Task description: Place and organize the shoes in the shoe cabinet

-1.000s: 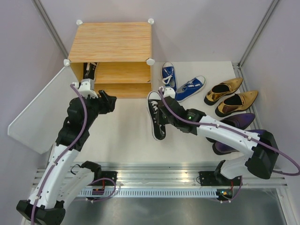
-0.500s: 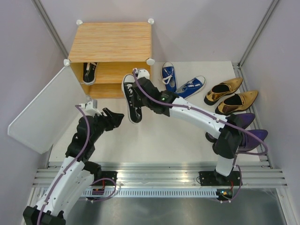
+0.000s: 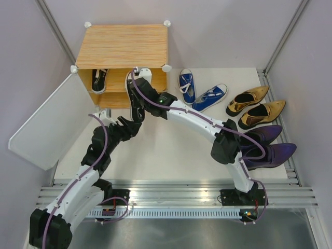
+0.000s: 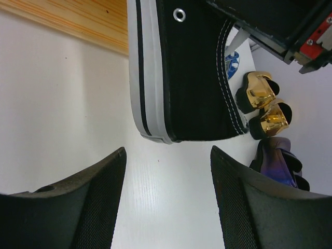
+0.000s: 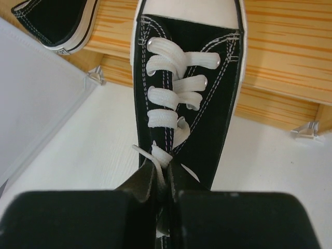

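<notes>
I should go on moving the black sneaker in with my right gripper until its front rests in the free shelf space point(image 3: 118, 82), and then let go, because the black sneaker's toe point(image 5: 192, 11) points into that space.
My right gripper point(image 3: 139, 99) is shut on the tongue of a black sneaker point(image 5: 187, 98) with white laces and holds it toe-first at the open front of the wood-grain shoe cabinet point(image 3: 124, 46). The sneaker also shows in the left wrist view point(image 4: 181, 78). The other black sneaker point(image 3: 98, 79) sits inside on the left of the shelf and shows in the right wrist view point(image 5: 57, 23). My left gripper point(image 3: 129, 127) is open and empty, low in front of the cabinet. Blue sneakers point(image 3: 199, 92), gold heels point(image 3: 254, 106) and purple heels point(image 3: 267, 145) lie at the right.
The cabinet's pale door panel point(image 3: 44, 124) hangs open to the left. Grey walls stand on both sides. The metal rail point(image 3: 176, 199) with the arm bases runs along the near edge.
My right arm has carried the black sneaker left and back, from the middle of the table up to the cabinet opening. My left gripper has moved lower in front of the cabinet.
</notes>
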You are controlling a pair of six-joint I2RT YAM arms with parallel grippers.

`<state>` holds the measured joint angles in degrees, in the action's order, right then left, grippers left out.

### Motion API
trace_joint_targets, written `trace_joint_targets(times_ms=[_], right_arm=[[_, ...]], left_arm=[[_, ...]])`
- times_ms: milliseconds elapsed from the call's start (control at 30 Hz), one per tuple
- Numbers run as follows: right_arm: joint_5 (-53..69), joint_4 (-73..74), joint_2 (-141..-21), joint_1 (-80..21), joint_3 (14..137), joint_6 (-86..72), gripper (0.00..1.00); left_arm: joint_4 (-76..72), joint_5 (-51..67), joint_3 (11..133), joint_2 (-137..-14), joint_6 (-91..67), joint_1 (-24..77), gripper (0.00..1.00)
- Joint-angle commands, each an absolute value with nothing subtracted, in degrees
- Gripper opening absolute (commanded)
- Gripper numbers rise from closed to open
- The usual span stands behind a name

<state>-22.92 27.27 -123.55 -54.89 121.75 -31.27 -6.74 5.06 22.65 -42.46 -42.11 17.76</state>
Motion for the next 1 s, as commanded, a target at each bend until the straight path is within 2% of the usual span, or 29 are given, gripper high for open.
trace_joint_targets(times_ms=[0,200,567,667,767,800,833,900,967], right_arm=[[-26.7,22.7,-123.9,-54.4,128.8,-31.0,0.01],[-25.5,22.6,-127.3,-52.6,133.1,-33.4,0.01],[-24.0,20.4,-130.3,-50.3,134.5,-33.3,0.01],[-23.6,19.4,-130.7,-49.8,134.5,-32.6,0.03],[-22.9,18.5,-131.1,-49.3,134.5,-32.4,0.10],[-22.3,18.2,-131.2,-49.2,134.4,-32.4,0.17],[-22.2,17.9,-131.1,-48.9,134.4,-32.3,0.21],[-21.9,17.8,-131.2,-48.9,134.3,-32.1,0.43],[-21.7,17.8,-131.0,-48.6,134.1,-31.9,0.56]], left_arm=[[-15.7,4.4,20.3,-41.7,-45.3,18.0,0.70],[-18.4,2.7,21.4,-49.5,-43.5,18.0,0.72],[-31.7,4.0,27.5,-64.9,-42.6,18.0,0.70],[-33.8,5.0,29.0,-68.6,-42.8,18.0,0.70],[-35.8,5.3,30.5,-72.1,-43.0,18.0,0.69],[-36.2,5.4,30.9,-72.8,-43.0,18.0,0.68],[-36.3,5.4,31.7,-73.6,-42.9,17.9,0.68],[-36.4,5.4,32.4,-74.7,-42.9,17.9,0.68],[-36.5,5.2,33.0,-75.0,-42.9,17.9,0.67]])
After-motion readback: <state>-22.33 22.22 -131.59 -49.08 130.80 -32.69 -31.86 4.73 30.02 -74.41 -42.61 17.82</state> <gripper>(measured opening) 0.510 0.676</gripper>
